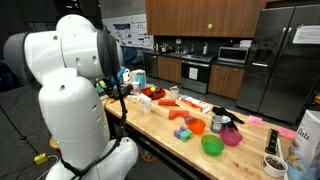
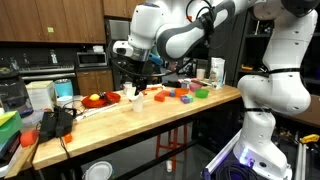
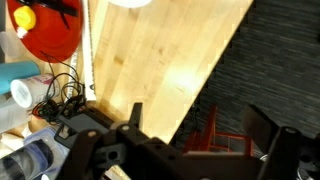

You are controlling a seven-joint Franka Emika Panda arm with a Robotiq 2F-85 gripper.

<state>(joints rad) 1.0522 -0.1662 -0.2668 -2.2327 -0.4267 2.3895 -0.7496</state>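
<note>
My open gripper is over the table's front edge (image 3: 194,108), to the side of the white cup (image 2: 137,103). Next, I swing it outward, turn it and line it up above the cup.
My gripper (image 3: 200,120) is open with nothing between its fingers. It hangs above the front edge of the wooden table (image 3: 160,70), and past that edge I see dark floor and a red stool (image 3: 225,140). A red plate (image 3: 50,30) with a yellow object (image 3: 22,17) lies on the table at the upper left of the wrist view. Black cables (image 3: 60,95) lie just below it. In both exterior views the gripper (image 2: 137,72) (image 1: 120,92) hovers above the table near the red plate (image 2: 100,101) (image 1: 150,93), touching nothing.
Further along the table are a green bowl (image 1: 212,146), a pink bowl (image 1: 232,136), small coloured blocks, a white bag (image 1: 308,135) and a cup (image 1: 273,163). A black device with cables (image 2: 55,122) sits at the table's other end. The robot's white base (image 1: 75,120) stands beside the table.
</note>
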